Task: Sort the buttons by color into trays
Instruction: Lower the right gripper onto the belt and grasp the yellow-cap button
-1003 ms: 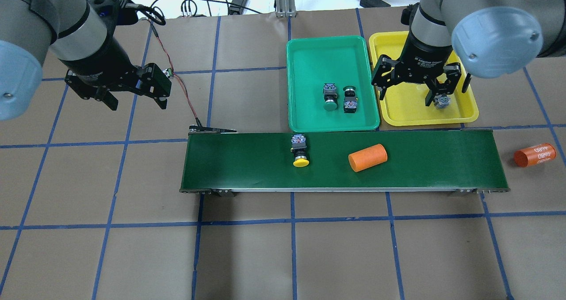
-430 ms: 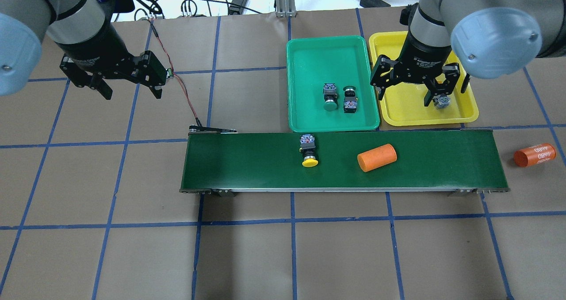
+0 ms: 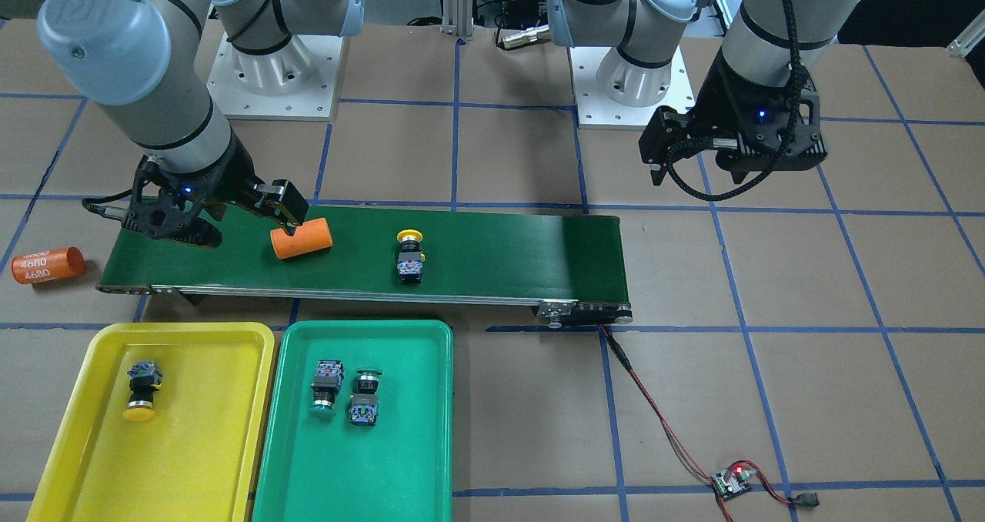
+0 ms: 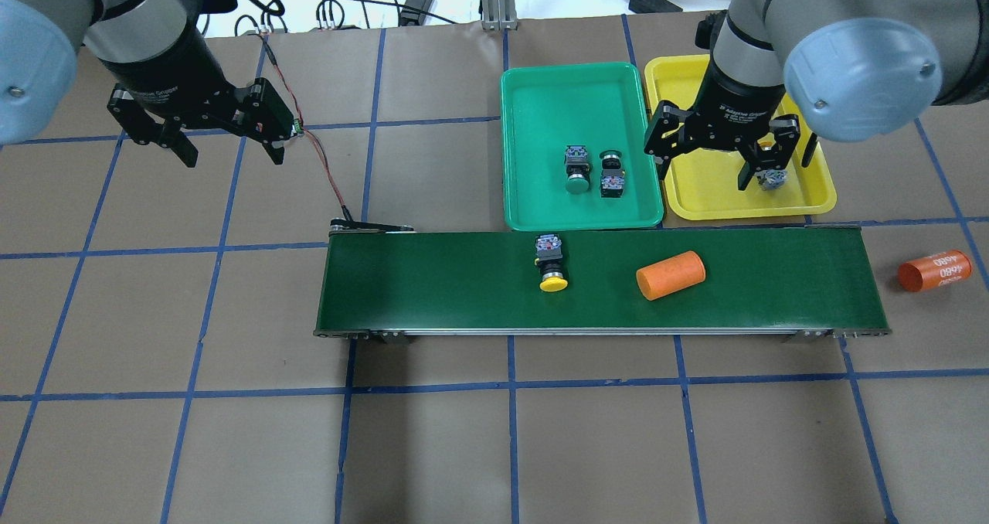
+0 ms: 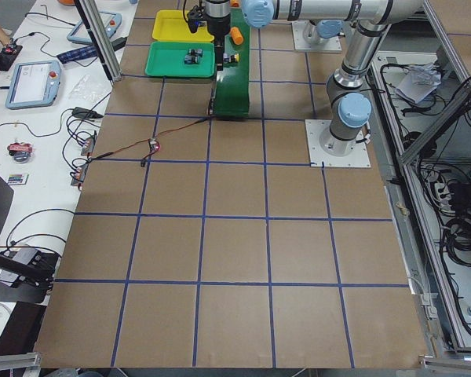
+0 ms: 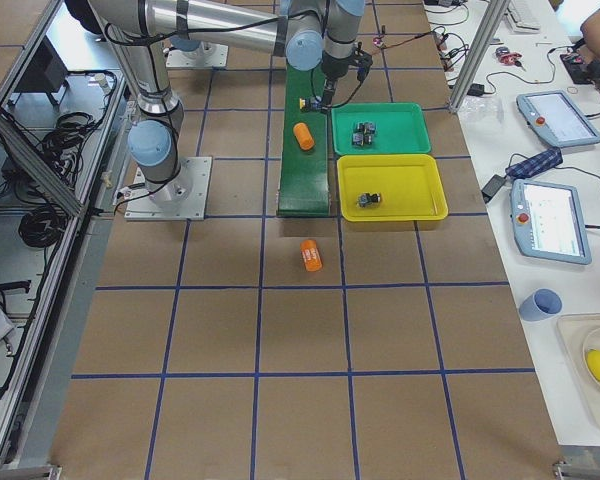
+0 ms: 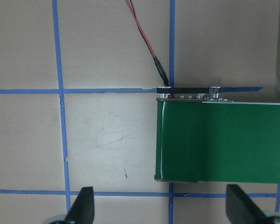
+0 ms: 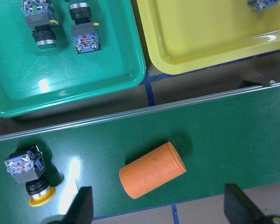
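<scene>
The yellow button lies crosswise on the belt, clear of the orange cylinder, so the robot's right gripper should carry on moving closer with its fingers open until they are on both sides of the button's body.
One yellow button (image 4: 552, 262) lies on its side on the conveyor belt (image 4: 433, 284), cap toward the near edge; the right wrist view has it at lower left (image 8: 30, 175). Two green buttons (image 4: 576, 170) (image 4: 612, 174) lie in the green tray (image 4: 541, 99). The other yellow button (image 3: 141, 389) lies in the yellow tray (image 3: 200, 460). My right gripper (image 4: 705, 170) hangs open and empty above the conveyor belt. Far off to the left, my left gripper (image 4: 230, 149) is open and empty over bare table.
An orange cylinder (image 4: 671, 275) lies on the belt to the right of the yellow button. Another orange cylinder, marked 4680 (image 4: 934, 270), rests on the table past the belt's right end. A red-black wire (image 4: 321, 165) runs from the belt's left end.
The yellow button and the orange cylinder have ridden to the right on the belt. My left gripper has moved farther back. The right gripper has barely shifted.
</scene>
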`<state>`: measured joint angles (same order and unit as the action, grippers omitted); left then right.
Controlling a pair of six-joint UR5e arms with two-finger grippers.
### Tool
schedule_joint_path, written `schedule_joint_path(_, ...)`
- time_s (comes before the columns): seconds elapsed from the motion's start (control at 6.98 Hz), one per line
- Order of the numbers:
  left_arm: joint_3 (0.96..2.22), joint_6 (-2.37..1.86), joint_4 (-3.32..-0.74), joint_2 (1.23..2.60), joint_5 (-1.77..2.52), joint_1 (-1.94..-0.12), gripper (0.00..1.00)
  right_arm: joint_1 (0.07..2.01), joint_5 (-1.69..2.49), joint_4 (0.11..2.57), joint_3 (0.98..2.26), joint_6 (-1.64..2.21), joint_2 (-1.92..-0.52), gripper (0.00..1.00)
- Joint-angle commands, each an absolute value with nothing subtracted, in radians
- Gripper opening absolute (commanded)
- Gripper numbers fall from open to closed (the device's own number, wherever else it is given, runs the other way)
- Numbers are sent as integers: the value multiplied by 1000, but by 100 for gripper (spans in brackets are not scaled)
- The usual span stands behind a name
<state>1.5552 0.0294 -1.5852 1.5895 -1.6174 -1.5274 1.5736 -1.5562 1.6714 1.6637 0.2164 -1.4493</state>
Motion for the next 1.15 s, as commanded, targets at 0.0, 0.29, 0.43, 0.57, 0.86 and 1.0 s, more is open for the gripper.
schedule_joint_path(0.0,1563,28,-1588,1588,-1615,-1528,100,1578,-1554,1680,1695,216,-1447,100)
schedule_joint_path(0.29,1552,28,-1586,1594,-1608,-1529,100,1600,-1548,1756,1732,227,-1408,100)
schedule_joint_path(0.43,1554,28,-1586,1597,-1606,-1531,100,1635,-1548,1820,1765,229,-1393,100)
schedule_joint_path(0.57,1552,28,-1586,1594,-1609,-1531,100,1667,-1548,1866,1772,230,-1391,100)
schedule_joint_path(0.86,1554,28,-1585,1597,-1606,-1532,100,1674,-1489,1868,1773,219,-1375,100)
schedule_joint_path(1.0,1557,26,-1585,1594,-1606,-1534,100,1674,-1404,1891,1772,218,-1338,100)
